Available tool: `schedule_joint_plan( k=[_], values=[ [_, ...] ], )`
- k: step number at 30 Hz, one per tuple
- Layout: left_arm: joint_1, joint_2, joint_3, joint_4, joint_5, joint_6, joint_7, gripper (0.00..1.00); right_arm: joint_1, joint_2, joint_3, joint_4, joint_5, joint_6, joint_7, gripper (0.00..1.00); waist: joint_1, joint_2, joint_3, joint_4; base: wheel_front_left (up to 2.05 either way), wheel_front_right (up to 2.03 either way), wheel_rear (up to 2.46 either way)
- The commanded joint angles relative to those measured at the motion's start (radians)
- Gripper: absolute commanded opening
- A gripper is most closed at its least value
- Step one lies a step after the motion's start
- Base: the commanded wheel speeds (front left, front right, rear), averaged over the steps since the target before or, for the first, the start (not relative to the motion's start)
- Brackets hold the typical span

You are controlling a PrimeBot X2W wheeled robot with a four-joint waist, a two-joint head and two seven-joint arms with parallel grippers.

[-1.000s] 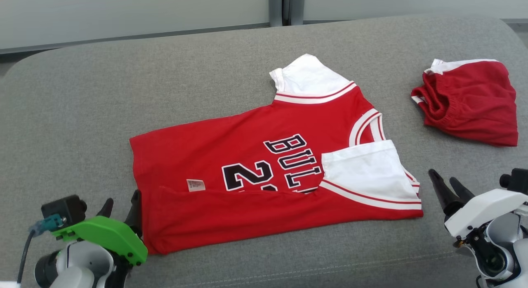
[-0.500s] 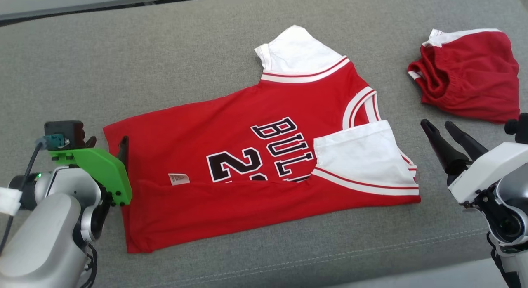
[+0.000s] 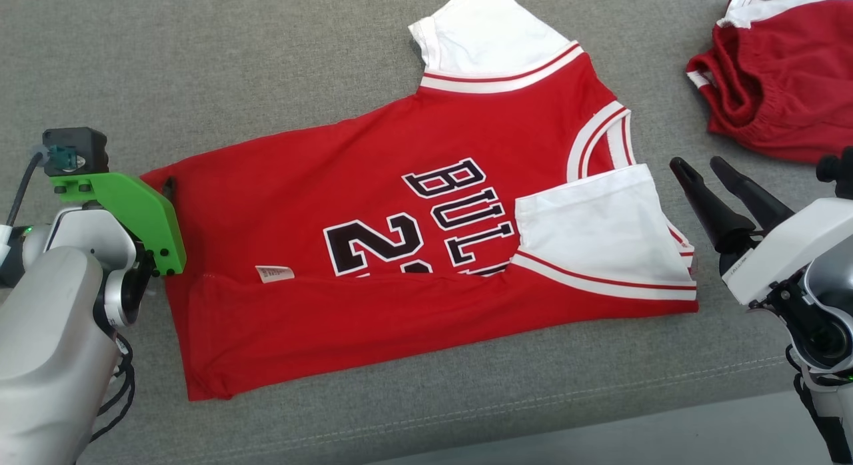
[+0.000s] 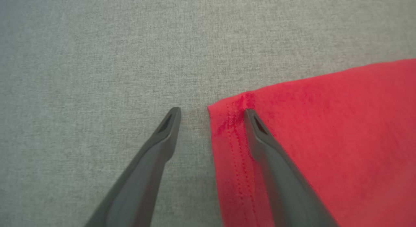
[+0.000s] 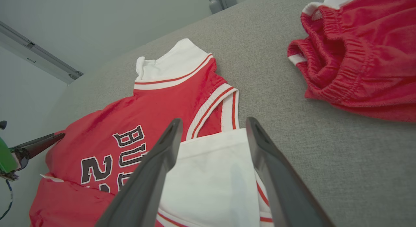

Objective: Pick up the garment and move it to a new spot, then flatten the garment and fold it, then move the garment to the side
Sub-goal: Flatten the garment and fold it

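The tag [image 3: 275,274] is next to the near flap's edge, so the garment's far hem corner [image 3: 152,180] will cover both when the robot folds it over.
The red jersey [image 3: 373,252] with white sleeves and black lettering lies flat on the grey cushion [image 3: 266,65]. Its near long edge is folded up over the body, and one white sleeve [image 3: 593,238] is folded in. My left gripper [image 3: 165,186] is open at the jersey's far hem corner. In the left wrist view that corner [image 4: 227,106] sits between the fingers of the left gripper [image 4: 212,112], one finger over the red cloth [image 4: 325,139] and the other over bare cushion. My right gripper [image 3: 700,165] is open just right of the folded sleeve [image 5: 208,175], holding nothing.
Red shorts [image 3: 780,78] with white trim lie bunched at the far right of the cushion, also seen as shorts [image 5: 357,58] past my right fingers. The cushion's stitched front edge [image 3: 533,412] runs along the bottom, with floor [image 3: 666,438] beyond it.
The camera has tilted down. My left gripper has moved forward along the hem to the jersey's far corner. My right gripper has come forward beside the folded sleeve. The jersey has not moved.
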Motion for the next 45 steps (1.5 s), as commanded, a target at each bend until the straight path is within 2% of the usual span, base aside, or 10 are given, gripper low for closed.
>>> schedule_joint_plan(
  k=[1, 7, 9, 10, 13, 14, 22, 28, 35, 45],
  values=[
    [-0.019, 0.001, -0.002, 0.007, 0.004, -0.005, 0.004, 1.0, -0.014, -0.004, 0.002, -0.006, 0.004, 0.0, 0.005, 1.0, -0.0001, -0.0001, 0.014, 0.005, 0.0, 0.0, 0.0],
    [-0.033, -0.015, -0.013, 0.036, -0.013, -0.025, 0.024, 1.0, -0.027, -0.009, 0.006, -0.014, 0.014, 0.0, 0.007, 1.0, -0.0001, -0.0001, 0.028, 0.01, 0.0, 0.0, 0.0],
    [-0.037, -0.02, -0.016, 0.033, -0.011, -0.037, 0.008, 0.61, -0.034, -0.012, 0.006, -0.014, 0.015, 0.0, 0.007, 1.0, -0.0001, -0.0001, 0.03, 0.013, 0.0, 0.0, 0.0],
    [-0.039, -0.021, -0.019, 0.034, -0.009, -0.042, 0.003, 0.47, -0.038, -0.014, 0.006, -0.013, 0.014, 0.0, 0.005, 1.0, -0.0001, -0.0001, 0.03, 0.015, 0.0, 0.0, 0.0],
    [-0.039, -0.032, -0.028, 0.041, -0.001, -0.056, -0.016, 0.29, -0.045, -0.013, 0.009, -0.004, 0.006, 0.0, -0.002, 1.0, -0.0001, -0.0001, 0.028, 0.018, 0.0, 0.0, 0.0],
    [-0.041, -0.037, -0.034, 0.047, 0.001, -0.063, -0.026, 0.02, -0.055, -0.013, 0.013, 0.002, 0.002, 0.0, -0.002, 1.0, -0.0001, -0.0001, 0.028, 0.02, 0.0, 0.0, 0.0],
    [-0.068, -0.048, -0.047, 0.033, 0.017, -0.086, -0.079, 0.0, -0.125, -0.043, 0.051, 0.029, -0.031, 0.0, 0.022, 1.0, -0.0001, -0.0001, 0.029, 0.042, 0.0, 0.0, 0.0],
    [-0.081, -0.05, -0.069, -0.044, 0.038, -0.107, -0.107, 0.0, -0.312, -0.092, 0.097, 0.11, -0.086, 0.0, 0.114, 1.0, -0.0001, -0.0001, 0.044, 0.093, 0.0, 0.0, 0.0],
    [-0.087, -0.072, -0.078, -0.173, 0.045, -0.09, -0.12, 0.0, -0.604, -0.12, 0.167, 0.295, -0.139, 0.0, 0.214, 1.0, -0.0001, -0.0001, 0.11, 0.175, 0.0, 0.0, 0.0],
    [-0.128, -0.142, -0.105, -0.253, 0.054, -0.091, -0.152, 0.0, -0.867, -0.135, 0.248, 0.567, -0.216, 0.0, 0.233, 1.0, -0.0001, -0.0001, 0.213, 0.294, 0.0, 0.0, 0.0]
  ],
)
